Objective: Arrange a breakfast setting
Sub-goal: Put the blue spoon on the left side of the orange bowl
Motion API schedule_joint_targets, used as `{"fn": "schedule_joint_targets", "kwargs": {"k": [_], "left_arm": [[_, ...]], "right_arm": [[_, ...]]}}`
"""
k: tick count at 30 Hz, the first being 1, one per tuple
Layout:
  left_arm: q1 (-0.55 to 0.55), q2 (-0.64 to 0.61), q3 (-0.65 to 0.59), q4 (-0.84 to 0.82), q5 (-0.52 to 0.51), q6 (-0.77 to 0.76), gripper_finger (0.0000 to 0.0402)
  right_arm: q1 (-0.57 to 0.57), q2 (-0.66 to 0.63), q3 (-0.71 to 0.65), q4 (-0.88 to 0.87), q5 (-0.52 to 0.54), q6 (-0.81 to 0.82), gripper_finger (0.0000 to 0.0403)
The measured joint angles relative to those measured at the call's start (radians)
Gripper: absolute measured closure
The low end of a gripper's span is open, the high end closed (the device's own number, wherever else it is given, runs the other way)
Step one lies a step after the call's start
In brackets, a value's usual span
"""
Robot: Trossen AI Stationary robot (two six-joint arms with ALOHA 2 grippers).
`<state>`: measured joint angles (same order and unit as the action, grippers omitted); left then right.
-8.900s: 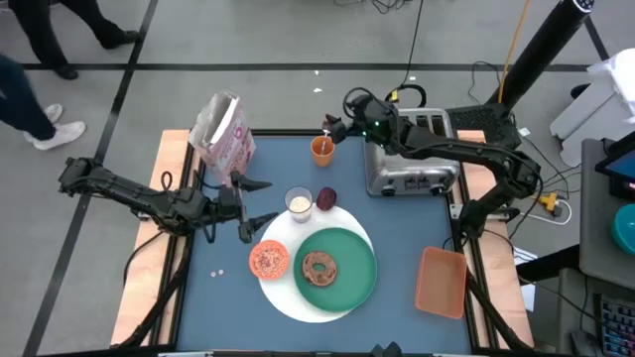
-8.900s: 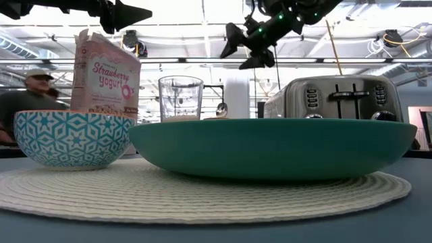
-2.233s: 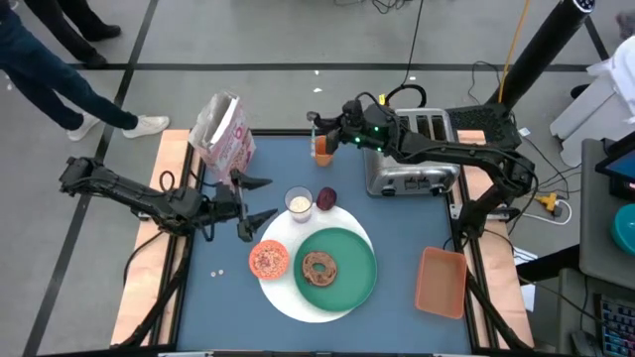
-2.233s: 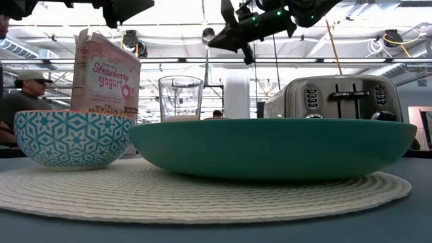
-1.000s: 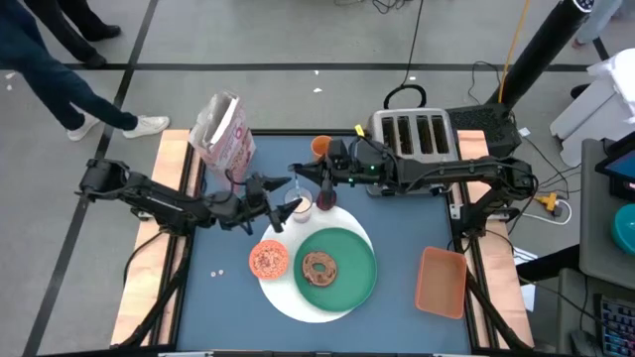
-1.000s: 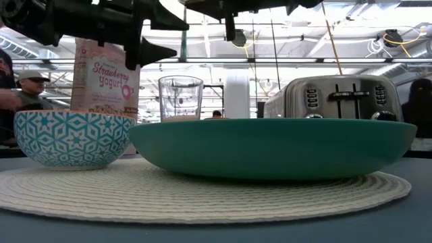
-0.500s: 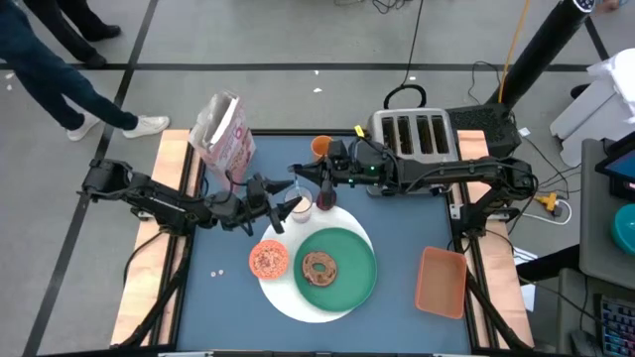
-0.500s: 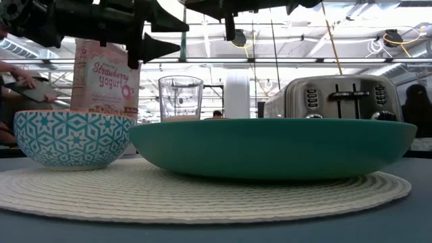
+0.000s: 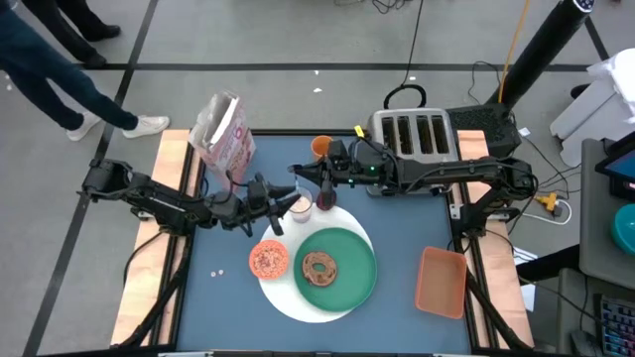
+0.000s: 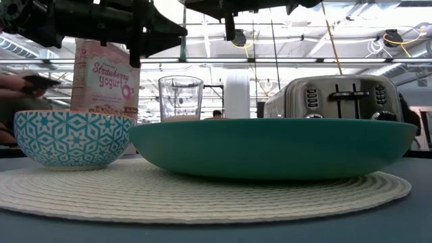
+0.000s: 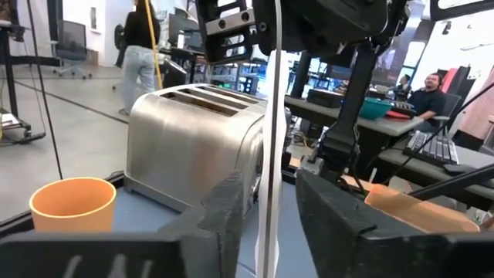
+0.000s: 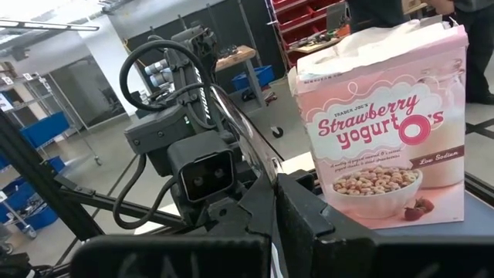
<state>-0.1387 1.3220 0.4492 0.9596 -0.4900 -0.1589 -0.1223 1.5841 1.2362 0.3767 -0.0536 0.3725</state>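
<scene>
Next, my left gripper takes the spoon's handle (image 11: pixel 268 181), because my right gripper has the spoon but the space (image 9: pixel 237 252) beside the orange bowl is on my left gripper's side.
My right gripper (image 9: pixel 298 171) hangs over the glass of milk (image 9: pixel 300 205), shut on the spoon (image 11: pixel 270 154), which hangs upright below it. My left gripper (image 9: pixel 286 200) is level beside the glass. Its open fingers stand close on either side of the spoon's handle, with a narrow gap showing on each side. The glass, the orange bowl (image 9: pixel 268 259) and the green plate (image 9: pixel 342 273) with the bagel (image 9: pixel 319 266) stand on the white mat (image 9: pixel 298 302). The dark red fruit (image 9: pixel 325 198) lies by the glass. The pink cereal box (image 9: pixel 223 129) stands at the far left. My right gripper pinches the spoon's upper end (image 11: pixel 271 73) between its two fingers, coming level from the table's right side. The spoon hangs straight down below the fingers, clear of the glass and the table. The right gripper's own body hides the exact place of contact.
A silver toaster (image 9: pixel 412 139) stands at the far right, and an orange cup (image 9: pixel 319 147) stands just left of it. An orange tray (image 9: pixel 441 282) lies at the near right. People walk on the floor beyond the table's far left corner.
My left gripper's fingers have drawn much closer together around the hanging spoon's handle. The right gripper and the spoon have moved to above the glass.
</scene>
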Motion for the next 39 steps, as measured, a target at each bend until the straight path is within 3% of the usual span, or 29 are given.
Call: {"fn": "schedule_joint_targets", "kwargs": {"k": [13,28,39], "left_arm": [[0.000,0.000,0.000,0.001,0.000,0.023,0.0359],[0.000,0.000,0.000,0.001,0.000,0.025,0.0364],[0.001,0.000,0.000,0.002,-0.001,0.023,0.0346]], "right_arm": [[0.000,0.000,0.000,0.000,0.000,0.000,0.0399],[0.000,0.000,0.000,0.000,0.000,0.000,0.0399],[0.000,0.000,0.000,0.000,0.000,0.000,0.0399]]}}
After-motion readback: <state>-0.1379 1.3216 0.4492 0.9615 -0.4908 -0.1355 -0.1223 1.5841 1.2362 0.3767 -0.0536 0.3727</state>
